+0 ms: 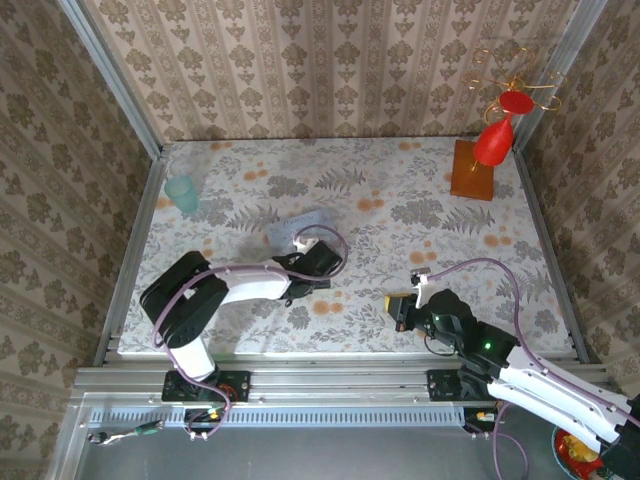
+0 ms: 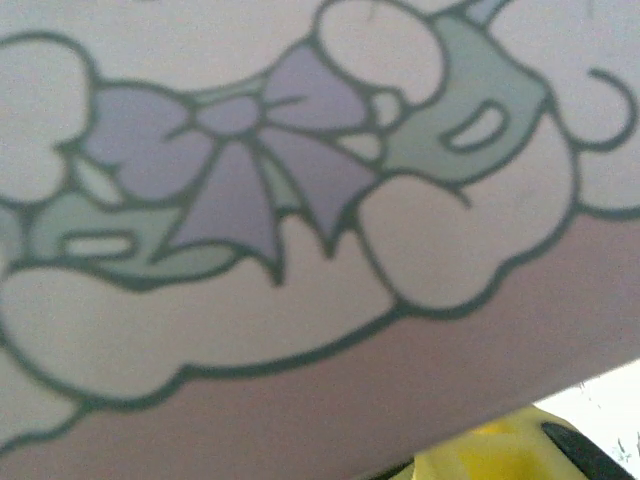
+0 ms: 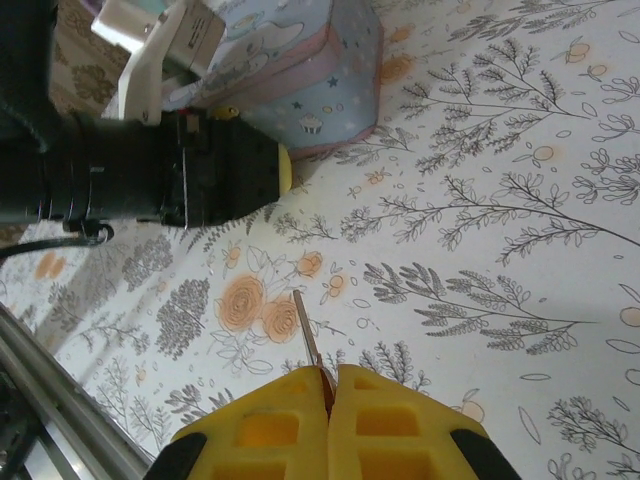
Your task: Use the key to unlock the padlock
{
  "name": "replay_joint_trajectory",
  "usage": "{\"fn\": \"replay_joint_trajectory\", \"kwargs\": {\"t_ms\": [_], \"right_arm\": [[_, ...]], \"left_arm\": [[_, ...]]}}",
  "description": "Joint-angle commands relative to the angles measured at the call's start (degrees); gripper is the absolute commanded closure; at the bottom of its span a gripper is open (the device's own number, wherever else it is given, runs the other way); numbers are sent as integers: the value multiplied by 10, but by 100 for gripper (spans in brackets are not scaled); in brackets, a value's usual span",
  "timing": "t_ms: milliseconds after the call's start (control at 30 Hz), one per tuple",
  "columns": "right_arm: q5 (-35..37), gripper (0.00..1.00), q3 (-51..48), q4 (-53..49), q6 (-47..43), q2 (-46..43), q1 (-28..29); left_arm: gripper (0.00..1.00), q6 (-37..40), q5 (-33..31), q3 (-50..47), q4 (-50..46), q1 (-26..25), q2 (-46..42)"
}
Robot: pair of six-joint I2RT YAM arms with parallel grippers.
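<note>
I have my left gripper shut on the padlock, close against the tin's lid and side (image 2: 430, 437), so it should open, move back and grab the padlock again to keep it steady for the key.
A thin metal key (image 3: 308, 335) sticks out forward from between the yellow fingertips of my right gripper (image 3: 330, 385), which is shut on it well above the flowered tablecloth. In the top view that gripper (image 1: 398, 305) sits low near the front edge, right of centre. My left gripper (image 1: 312, 248) is at the pale blue tin (image 1: 300, 228), with both yellow fingers at its side below the pictured lid, shut on the padlock (image 3: 320, 70). The tin's lid (image 2: 300, 300) is very close to the left wrist camera, with a yellow finger (image 2: 500, 450) below it. The padlock is hidden.
A teal cup (image 1: 183, 193) stands at the back left. At the back right, a red ornament (image 1: 495, 140) rises from a wooden block (image 1: 472, 170). Patterned walls close in three sides. A metal rail (image 1: 330, 380) runs along the near edge.
</note>
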Motion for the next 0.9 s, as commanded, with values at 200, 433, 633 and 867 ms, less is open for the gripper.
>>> {"fn": "replay_joint_trajectory", "kwargs": {"t_ms": [200, 433, 633, 867], "right_arm": [[-19, 100, 38, 67, 30, 55, -2], [-27, 100, 32, 116, 45, 95, 2], [-30, 100, 46, 135, 42, 134, 4], [-15, 100, 57, 144, 41, 151, 23]], "left_arm": [[52, 77, 16, -125, 149, -15, -135], [34, 199, 83, -299, 342, -7, -283], [28, 238, 251, -374, 452, 85, -308], [27, 238, 310, -368, 513, 116, -220]]}}
